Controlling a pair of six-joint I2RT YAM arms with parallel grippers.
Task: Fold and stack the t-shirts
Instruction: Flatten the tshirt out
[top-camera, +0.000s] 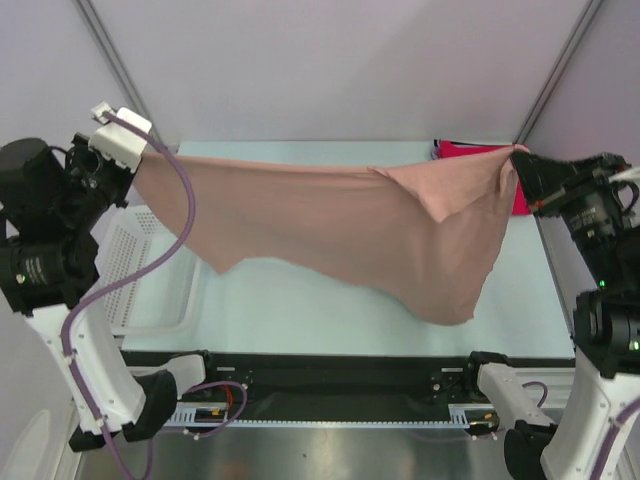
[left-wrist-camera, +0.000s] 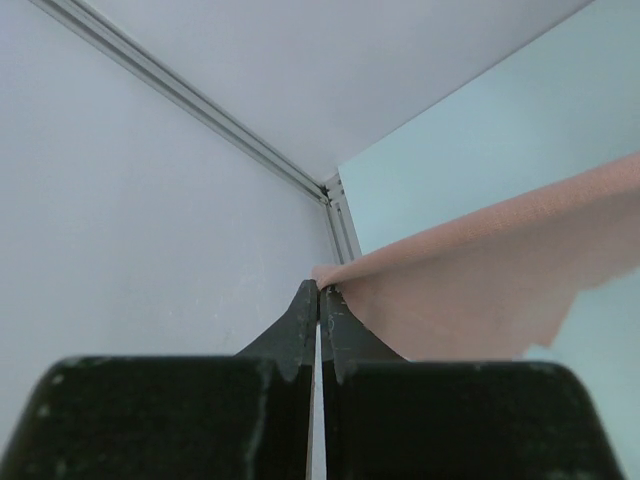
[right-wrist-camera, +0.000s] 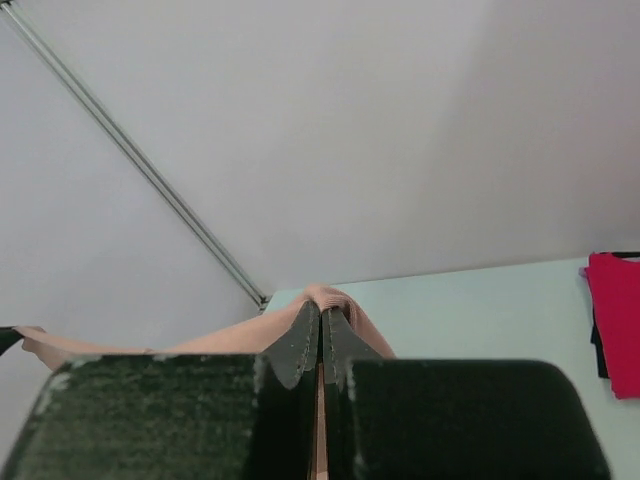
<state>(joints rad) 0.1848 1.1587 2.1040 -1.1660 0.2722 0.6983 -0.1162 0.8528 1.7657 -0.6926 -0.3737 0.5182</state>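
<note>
The pink t-shirt hangs with its lower edge (top-camera: 345, 277) drooping, so my left gripper and my right gripper should draw it down toward the black rail (top-camera: 340, 368) to spread it.
A dusty-pink t-shirt (top-camera: 340, 225) hangs stretched in the air between my two grippers, its lower edge drooping toward the table at the right. My left gripper (top-camera: 140, 160) is shut on the shirt's left end, where the pinched cloth (left-wrist-camera: 330, 272) pokes past the tips of that gripper (left-wrist-camera: 320, 290). My right gripper (top-camera: 520, 158) is shut on the right end, with a fold of pink cloth (right-wrist-camera: 325, 293) bunched over the tips of the right gripper (right-wrist-camera: 321, 308). A folded bright red t-shirt (top-camera: 470, 152) lies at the back right, partly hidden behind the pink one, and shows as a red shirt (right-wrist-camera: 615, 320) in the right wrist view.
A white lattice basket (top-camera: 125, 270) sits on the table at the left, under my left arm. The pale table (top-camera: 300, 310) is walled by white panels at the back and sides. A black rail (top-camera: 330, 390) runs along the near edge between the arm bases.
</note>
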